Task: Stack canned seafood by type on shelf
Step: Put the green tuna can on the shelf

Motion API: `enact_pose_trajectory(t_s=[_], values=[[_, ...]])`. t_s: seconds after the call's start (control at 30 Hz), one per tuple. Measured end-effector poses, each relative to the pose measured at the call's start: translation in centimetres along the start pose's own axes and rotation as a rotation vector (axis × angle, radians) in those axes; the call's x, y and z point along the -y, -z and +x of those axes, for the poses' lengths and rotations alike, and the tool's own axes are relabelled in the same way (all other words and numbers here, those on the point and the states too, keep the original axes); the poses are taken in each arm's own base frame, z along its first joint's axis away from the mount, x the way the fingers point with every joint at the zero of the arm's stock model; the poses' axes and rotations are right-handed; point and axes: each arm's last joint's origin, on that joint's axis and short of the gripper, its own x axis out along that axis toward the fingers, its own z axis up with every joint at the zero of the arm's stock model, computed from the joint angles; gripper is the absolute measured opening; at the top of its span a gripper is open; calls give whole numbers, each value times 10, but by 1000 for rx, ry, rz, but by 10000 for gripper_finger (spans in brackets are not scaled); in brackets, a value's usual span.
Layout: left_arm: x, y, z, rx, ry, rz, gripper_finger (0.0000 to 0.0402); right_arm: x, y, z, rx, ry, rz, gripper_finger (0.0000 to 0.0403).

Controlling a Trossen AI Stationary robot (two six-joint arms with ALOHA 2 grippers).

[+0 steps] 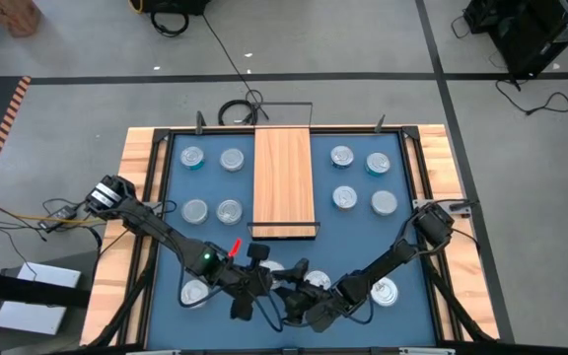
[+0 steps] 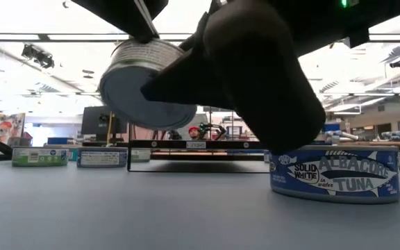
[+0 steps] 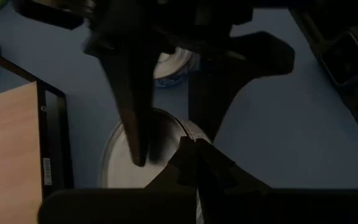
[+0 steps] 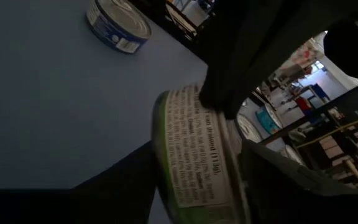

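Observation:
The closed fingers of my left gripper are against the tin's upper edge (image 2: pixel 144 46). My left gripper should move back out of the way before my right gripper carries the tin to the shelf (image 1: pixel 286 145).
A green-labelled tin of canned seafood (image 2: pixel 144 87) hangs tilted in the air above the table's near edge. My left gripper (image 3: pixel 194 146) is shut on its upper edge. My right gripper (image 4: pixel 194 155) comes in from the right, one finger on either side of the tin's two flat faces. The shelf (image 1: pixel 284 182), a light-wood board with black frame ends, stands a little above the blue table at the far middle. Several tins stand on their bases left (image 1: pixel 212 184) and right (image 1: pixel 362 179) of it. An albacore tuna tin (image 2: pixel 335 173) stands below the grippers. My left gripper pinches the tin at its rim (image 3: pixel 187 134) between its two shut fingers, slanting down from the table's left. The fingers hide just what they hold there. The tin hangs tilted, clear of the table, its flat bottom (image 2: pixel 134 97) facing the near edge. My right gripper reaches nearly level from the table's right and straddles the tin across its height. One finger (image 2: pixel 179 83) lies over the flat bottom, and the other (image 4: pixel 272 174) stands by the top. Whether both fingers touch the tin, I cannot tell.
More tins stand near the front edge, one at the left (image 1: pixel 195 293) and one at the right (image 1: pixel 388 293). A wooden rim with black rails (image 1: pixel 146 197) frames the table. Bare blue surface lies between the shelf and the grippers.

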Motion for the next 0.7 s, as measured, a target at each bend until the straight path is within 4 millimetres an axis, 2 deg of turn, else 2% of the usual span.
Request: enact_pose_trajectory(t_s=[0.17,0.3,0.43,0.7], values=[[0,-2,0,20,1,-21,0,-1,-1,-1,8,-8,-2,138],[1,-4,-1,37,12,-46,6,-4,-3,-7,18,3,-53,138],[3,-11,-6,46,44,-59,34,-4,-8,-16,23,33,-85,138],[8,-52,-50,77,32,64,90,25,-35,-40,59,30,-71,138]])
